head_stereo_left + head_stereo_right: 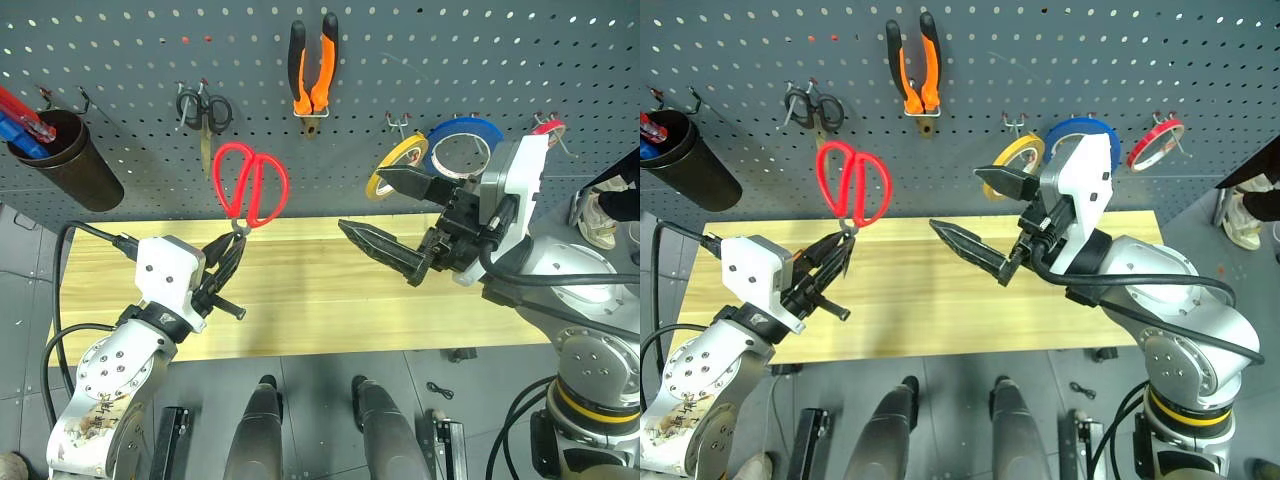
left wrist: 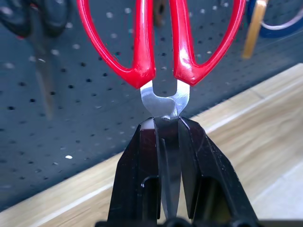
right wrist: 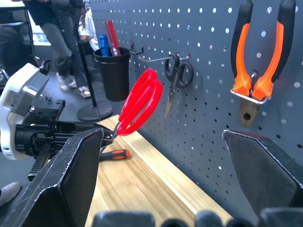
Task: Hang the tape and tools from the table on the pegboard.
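The red-handled scissors' handle loops (image 1: 252, 184) are upright and face the pegboard, so I should keep moving my left gripper toward the black-handled scissors' hook (image 1: 192, 102) until the loops hang there.
My left gripper (image 1: 232, 250) is shut on the blades of the red-handled scissors (image 1: 250, 185). It holds them handles up, just in front of the pegboard (image 1: 500, 60) and above the table (image 1: 320, 300). My right gripper (image 1: 362, 200) hangs open and empty over the table's right half, pointing towards the scissors. The orange-and-black pliers (image 1: 313, 70) hang on a hook at the top middle. The yellow tape (image 1: 395, 165) hangs on a hook just behind the right gripper. The short screwdriver (image 3: 113, 154) lies on the table below the left gripper.
Black-handled scissors (image 1: 205, 108) hang left of the pliers. A blue ring (image 1: 462, 140) and a thin red ring (image 1: 548, 127) hang at the right. A dark cup (image 1: 75, 160) with long red and blue tools hangs at the far left. People (image 3: 52, 28) stand beyond the table's left end.
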### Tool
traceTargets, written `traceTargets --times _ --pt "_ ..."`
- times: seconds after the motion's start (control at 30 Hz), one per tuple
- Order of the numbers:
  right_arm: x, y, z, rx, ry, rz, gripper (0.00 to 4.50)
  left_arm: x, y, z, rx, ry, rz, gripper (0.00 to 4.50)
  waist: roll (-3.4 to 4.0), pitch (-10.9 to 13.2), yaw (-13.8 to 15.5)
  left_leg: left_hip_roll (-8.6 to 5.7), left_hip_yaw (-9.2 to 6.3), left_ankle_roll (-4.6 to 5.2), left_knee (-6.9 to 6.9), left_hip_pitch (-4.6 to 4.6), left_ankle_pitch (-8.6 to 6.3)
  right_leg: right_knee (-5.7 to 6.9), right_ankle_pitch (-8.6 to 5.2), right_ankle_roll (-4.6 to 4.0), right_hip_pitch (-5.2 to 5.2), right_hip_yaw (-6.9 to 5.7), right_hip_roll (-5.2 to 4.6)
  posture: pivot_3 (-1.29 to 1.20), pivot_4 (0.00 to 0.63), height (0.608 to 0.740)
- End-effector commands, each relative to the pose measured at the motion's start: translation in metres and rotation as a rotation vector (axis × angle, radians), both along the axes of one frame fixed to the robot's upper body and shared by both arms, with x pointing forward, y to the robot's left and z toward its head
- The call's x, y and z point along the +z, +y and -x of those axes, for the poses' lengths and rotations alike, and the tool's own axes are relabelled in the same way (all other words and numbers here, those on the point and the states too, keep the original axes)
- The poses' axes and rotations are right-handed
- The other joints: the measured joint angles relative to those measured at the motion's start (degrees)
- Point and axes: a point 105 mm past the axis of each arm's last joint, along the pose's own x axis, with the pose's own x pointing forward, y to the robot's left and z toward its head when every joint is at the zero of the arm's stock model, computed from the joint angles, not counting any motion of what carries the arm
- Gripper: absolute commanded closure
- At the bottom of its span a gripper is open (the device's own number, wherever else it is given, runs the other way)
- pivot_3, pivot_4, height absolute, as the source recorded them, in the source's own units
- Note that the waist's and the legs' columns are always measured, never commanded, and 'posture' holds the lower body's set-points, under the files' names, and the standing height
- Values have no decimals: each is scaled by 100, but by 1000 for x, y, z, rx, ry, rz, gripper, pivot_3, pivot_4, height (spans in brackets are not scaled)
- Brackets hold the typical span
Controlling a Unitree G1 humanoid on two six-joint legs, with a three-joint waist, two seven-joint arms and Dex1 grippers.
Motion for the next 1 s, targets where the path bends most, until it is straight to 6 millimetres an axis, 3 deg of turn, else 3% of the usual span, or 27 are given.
traceTargets --times 0.03,0.63,1.0 --pt "10 4 10 36 -64 -12 0 18 8 4 52 -106 -31 4387 0 0 2 0 0 0 2 0 0 0 1 1 0 0 0 86 339 740" --pt "6 7 2 36 -47 2 0 22 29 -14 165 -124 -6 4387 -1 0 2 -1 0 2 10 -4 1 3 6 2 0 0 0 98 338 740" --pt "7 7 -1 32 -57 5 0 17 29 -26 168 -92 -35 4387 -1 0 2 -1 0 2 13 -4 1 4 7 2 0 0 0 97 346 740"
